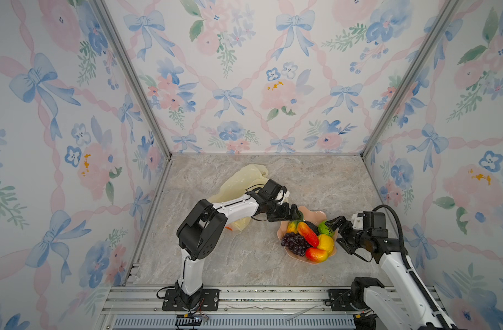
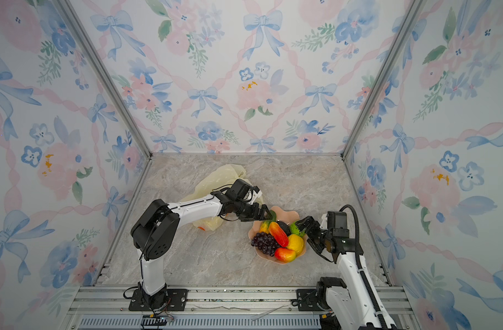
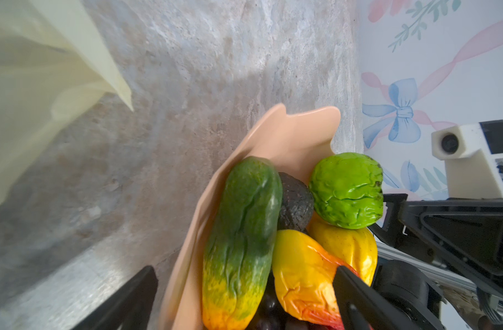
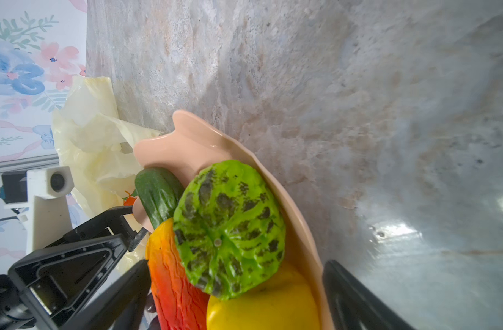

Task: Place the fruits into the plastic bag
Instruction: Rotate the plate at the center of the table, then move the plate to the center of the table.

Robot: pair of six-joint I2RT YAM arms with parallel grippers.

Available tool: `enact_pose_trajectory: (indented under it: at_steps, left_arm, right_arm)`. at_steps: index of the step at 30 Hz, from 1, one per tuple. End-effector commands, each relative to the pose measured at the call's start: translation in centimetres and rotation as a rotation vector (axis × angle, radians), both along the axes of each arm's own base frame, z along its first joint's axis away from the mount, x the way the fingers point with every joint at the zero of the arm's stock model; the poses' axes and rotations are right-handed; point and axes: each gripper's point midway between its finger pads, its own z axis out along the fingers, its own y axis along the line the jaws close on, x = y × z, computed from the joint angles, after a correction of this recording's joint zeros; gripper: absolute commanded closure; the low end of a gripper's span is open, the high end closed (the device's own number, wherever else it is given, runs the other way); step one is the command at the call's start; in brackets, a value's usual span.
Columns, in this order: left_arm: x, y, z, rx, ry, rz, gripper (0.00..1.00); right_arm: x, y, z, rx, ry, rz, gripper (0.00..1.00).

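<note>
My right arm is near the bowl of fruits [image 1: 307, 238], which stands away from the bag's edge. Next, my right gripper pushes the bowl toward the plastic bag [image 1: 244, 179] first.
The fruits lie heaped in a salmon-pink bowl [image 1: 316, 213]: grape bunch [image 1: 295, 243], cucumber shape [image 3: 241, 240], mangoes [image 1: 308, 233], lemon [image 1: 326, 243], bumpy green ball [image 4: 230, 228] and a black avocado [image 3: 296, 205]. The pale-yellow plastic bag [image 1: 244, 180] lies crumpled at the back left, partly under my left arm. My left gripper [image 3: 243, 270] is open at the bowl's far-left rim, its fingers either side of the cucumber shape. My right gripper [image 4: 236, 265] is open at the right rim, straddling the green ball and lemon, with one finger outside the bowl wall.
Both grippers [image 2: 266, 214] [image 2: 304, 228] crowd the same bowl [image 2: 287, 213] from opposite sides, close together. Marble tabletop [image 1: 244, 257] spreads in front of the bowl. Floral walls close three sides, and an aluminium rail [image 1: 244, 297] runs along the front edge.
</note>
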Motion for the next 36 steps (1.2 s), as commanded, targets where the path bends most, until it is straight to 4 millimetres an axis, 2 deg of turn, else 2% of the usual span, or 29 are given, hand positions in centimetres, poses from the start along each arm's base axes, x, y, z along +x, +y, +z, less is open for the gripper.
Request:
enact_pose_trajectory:
  at_steps: [1, 7, 16, 18, 23, 27, 32, 36]
  left_arm:
    - [-0.2, -0.4, 0.3, -0.012, 0.011, -0.014, 0.02]
    - [-0.3, -0.3, 0.5, -0.015, 0.017, -0.010, 0.02]
    - [-0.3, 0.6, 0.5, -0.011, 0.019, 0.006, 0.02]
    - [-0.2, 0.9, 0.5, -0.009, 0.019, 0.011, 0.02]
    - [-0.4, 1.3, 0.3, 0.001, 0.018, 0.017, 0.02]
    - [-0.6, 1.4, 0.1, 0.004, 0.022, 0.014, 0.02]
    - [-0.8, 1.5, 0.3, 0.001, 0.023, 0.015, 0.02]
    - [-1.0, 1.6, 0.4, 0.000, 0.025, 0.016, 0.02]
  right_arm:
    - [1.1, 0.8, 0.6, 0.010, -0.027, 0.010, 0.04]
    - [2.2, 2.0, 0.7, -0.014, -0.028, 0.045, 0.04]
    - [3.6, 2.4, 1.0, -0.041, -0.024, 0.064, 0.04]
    - [3.1, 1.8, 1.1, -0.093, 0.000, 0.069, 0.04]
    - [1.1, -1.2, 2.4, -0.304, 0.033, 0.073, 0.04]
    - [-0.2, -2.1, 1.5, -0.362, 0.083, 0.100, 0.04]
    - [0.1, -0.3, -0.3, -0.263, 0.035, 0.147, 0.04]
    - [1.0, 1.3, -0.5, -0.186, -0.059, 0.179, 0.04]
